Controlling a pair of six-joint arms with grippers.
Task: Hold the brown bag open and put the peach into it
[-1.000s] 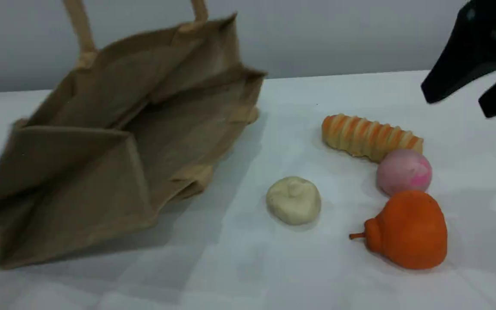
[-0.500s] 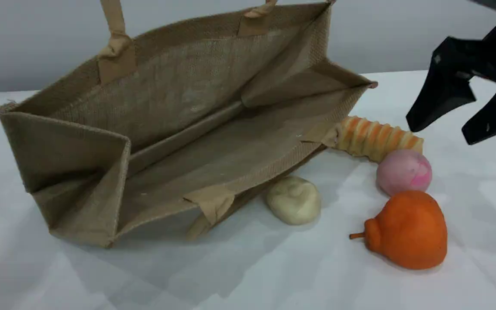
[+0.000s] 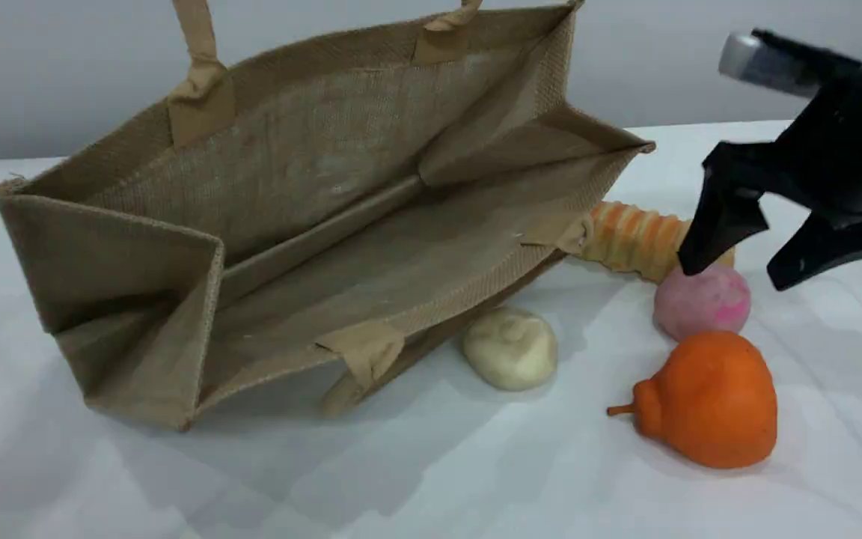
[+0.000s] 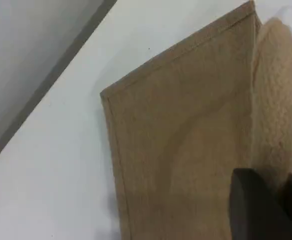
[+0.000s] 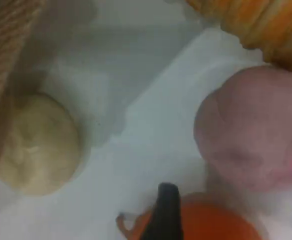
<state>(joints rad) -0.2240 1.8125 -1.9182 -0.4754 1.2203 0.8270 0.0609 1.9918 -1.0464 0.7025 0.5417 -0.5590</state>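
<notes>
A pale gap point(image 5: 201, 181) can be seen between the peach point(image 3: 702, 300) and the orange fruit, so the peach should come loose when the robot lifts, and the orange fruit should stay still.
The brown bag point(image 3: 341, 187) stands tilted on the table with its mouth wide open toward me. Its far handle point(image 3: 197, 45) runs taut out of the top edge. The left wrist view looks down the bag's outer wall point(image 4: 185, 140), with a dark fingertip point(image 4: 255, 210) of my left gripper against the cloth; the grip itself is hidden. The peach point(image 3: 702, 303), pale pink with magenta blotches, lies at the right. My right gripper point(image 3: 738, 271) hangs open just above it, one finger on each side. The right wrist view shows the peach point(image 5: 253, 130) close, beyond one fingertip point(image 5: 164, 207).
A cream bun point(image 3: 510, 348) lies against the bag's near lower edge. A striped bread roll point(image 3: 633, 236) lies behind the peach, touching the bag's corner. An orange pear-shaped fruit point(image 3: 711, 400) sits right in front of the peach. The table point(image 3: 431, 479) is white.
The bag swung to the right and opened wide, then held still. My right gripper came down and to the left, from the top right corner to just over the peach, still open.
</notes>
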